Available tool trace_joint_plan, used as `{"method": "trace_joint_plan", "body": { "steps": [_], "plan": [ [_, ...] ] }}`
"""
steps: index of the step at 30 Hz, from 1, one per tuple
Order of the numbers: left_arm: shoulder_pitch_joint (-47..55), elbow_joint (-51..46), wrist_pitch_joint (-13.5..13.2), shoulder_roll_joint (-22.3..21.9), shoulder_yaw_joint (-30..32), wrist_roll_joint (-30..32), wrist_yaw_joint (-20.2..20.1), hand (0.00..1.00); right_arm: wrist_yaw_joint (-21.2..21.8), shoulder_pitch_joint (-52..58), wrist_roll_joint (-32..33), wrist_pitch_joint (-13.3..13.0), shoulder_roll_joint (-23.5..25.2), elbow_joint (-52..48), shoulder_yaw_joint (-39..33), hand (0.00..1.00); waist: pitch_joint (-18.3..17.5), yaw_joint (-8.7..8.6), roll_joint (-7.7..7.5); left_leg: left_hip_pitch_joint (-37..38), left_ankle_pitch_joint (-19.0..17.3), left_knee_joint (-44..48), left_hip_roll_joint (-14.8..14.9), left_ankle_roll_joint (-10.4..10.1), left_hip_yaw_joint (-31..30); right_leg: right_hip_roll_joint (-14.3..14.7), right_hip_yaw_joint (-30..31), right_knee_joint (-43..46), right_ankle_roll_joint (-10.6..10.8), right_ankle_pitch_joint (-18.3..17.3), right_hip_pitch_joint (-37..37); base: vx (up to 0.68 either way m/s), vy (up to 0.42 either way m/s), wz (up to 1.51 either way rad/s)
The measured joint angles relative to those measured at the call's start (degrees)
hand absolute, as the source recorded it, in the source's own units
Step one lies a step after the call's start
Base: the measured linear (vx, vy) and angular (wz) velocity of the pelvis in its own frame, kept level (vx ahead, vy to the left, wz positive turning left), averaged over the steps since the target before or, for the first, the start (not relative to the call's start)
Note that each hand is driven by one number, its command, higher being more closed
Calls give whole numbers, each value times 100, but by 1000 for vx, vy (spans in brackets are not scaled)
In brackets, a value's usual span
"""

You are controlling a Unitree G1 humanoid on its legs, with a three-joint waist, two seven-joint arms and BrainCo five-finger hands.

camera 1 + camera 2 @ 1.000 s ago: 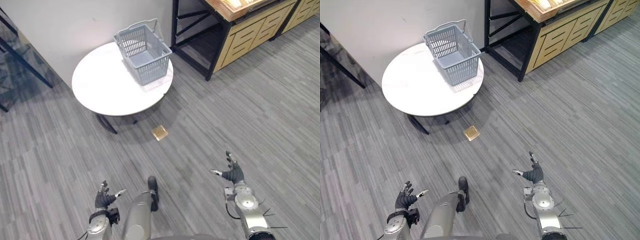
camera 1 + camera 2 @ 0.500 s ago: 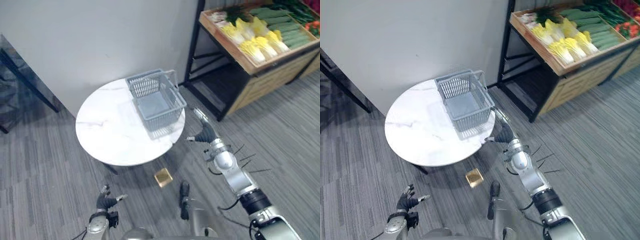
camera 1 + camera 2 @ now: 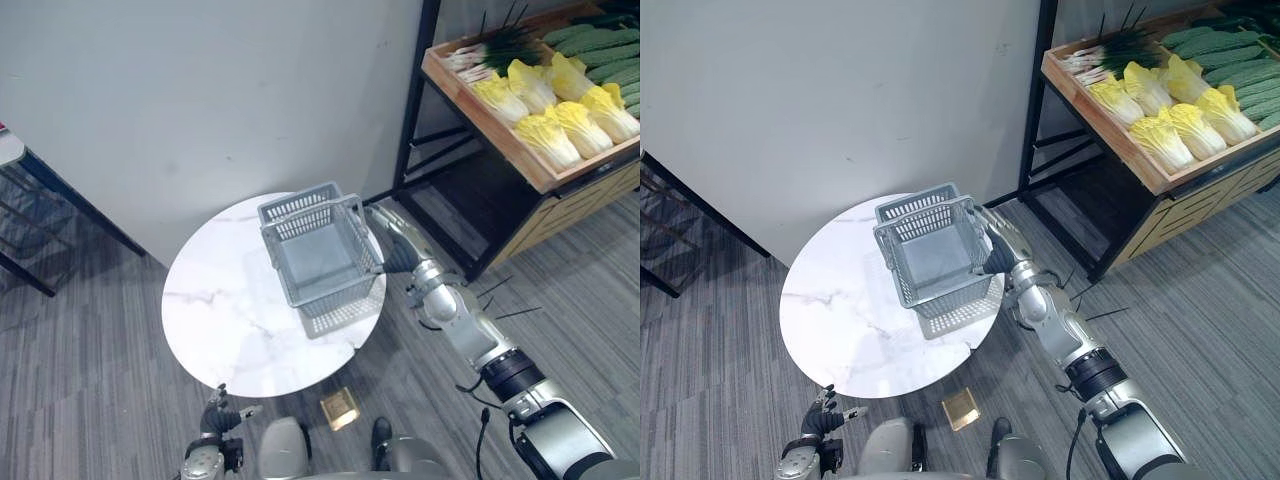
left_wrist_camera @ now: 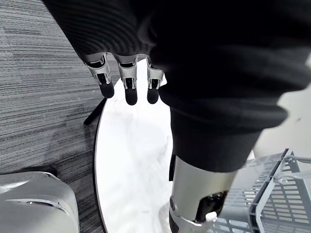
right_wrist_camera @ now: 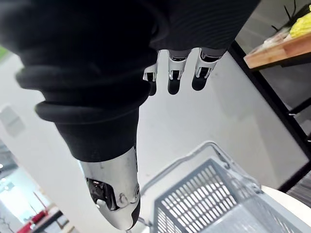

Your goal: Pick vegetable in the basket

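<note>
The grey plastic handle (image 3: 312,211) is tilted over from joints on the basket's rim (image 5: 255,187). It will swing up when the robot lifts it, and the basket will hang underneath.
An empty grey plastic basket (image 3: 320,252) with a plastic handle stands on the far right part of a round white table (image 3: 230,320). My right hand (image 3: 398,250) is raised beside the basket's right rim, open with straight fingers (image 5: 175,77); contact with the rim cannot be told. The basket (image 5: 223,204) lies just past those fingers. Vegetables lie in a wooden shelf crate (image 3: 520,150) at the upper right: yellow cabbages (image 3: 555,115), green cucumbers (image 3: 600,40) and scallions (image 3: 490,50). My left hand (image 3: 222,418) hangs low near the table's front edge, open (image 4: 127,82).
The crate rests on a black metal frame (image 3: 410,110) close to the table's right side. A small brown square object (image 3: 340,408) lies on the grey plank floor under the table's front edge. A dark-legged table (image 3: 60,200) stands at the far left by the wall.
The camera has moved closer and tilted up, so table and shelf shifted. My right arm rose from near the floor to the basket's right side. The left hand stayed low.
</note>
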Motion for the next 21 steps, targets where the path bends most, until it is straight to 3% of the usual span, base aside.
{"method": "trace_joint_plan", "body": {
  "steps": [2, 5, 7, 13, 15, 21],
  "plan": [
    [-49, 46, -1, -4, -4, -1, 0, 0, -9, -284, -129, 7, 118, 245, 87, 0, 29, 11, -75, 63, 17, -289, -211, 50, 60, -183, 50, 29, 124, -17, -84, 103, 213, -4],
    [-74, 46, -14, 29, -3, -13, 15, 0, -71, -1021, -334, 1, 125, 669, 353, 0, 52, 167, -83, 45, 89, -557, -415, 158, 164, -358, 127, -118, 285, 51, -184, 67, 164, -1],
    [-123, 46, -16, 77, -2, -19, 29, 0, -163, -1428, -396, 10, 124, 818, 364, 0, 63, 182, -87, -97, 155, -675, -483, 212, 140, -401, 91, -222, 320, 113, -306, 40, 62, 9],
    [-478, -77, -153, 111, 42, -203, 149, 0, -398, -2923, -387, 147, -104, 1865, 378, 0, 366, 205, -88, -560, 580, -1204, -591, 260, -24, -423, -79, -661, 327, 441, -729, 9, 25, 12],
    [-648, -141, -211, 111, 49, -291, 159, 0, -475, -3407, -365, 192, -314, 2301, 375, 0, 556, 342, -79, -681, 743, -1419, -596, 253, -94, -385, -151, -865, 318, 576, -817, -12, -6, 13],
    [-831, -319, -331, 146, 57, -603, 194, 0, -494, -4221, -172, 307, -537, 3272, 376, 0, 824, 516, -38, -967, 1053, -1736, -643, 204, -471, -358, -469, -970, 280, 615, -1023, -2, -19, 28]
  ]
}}
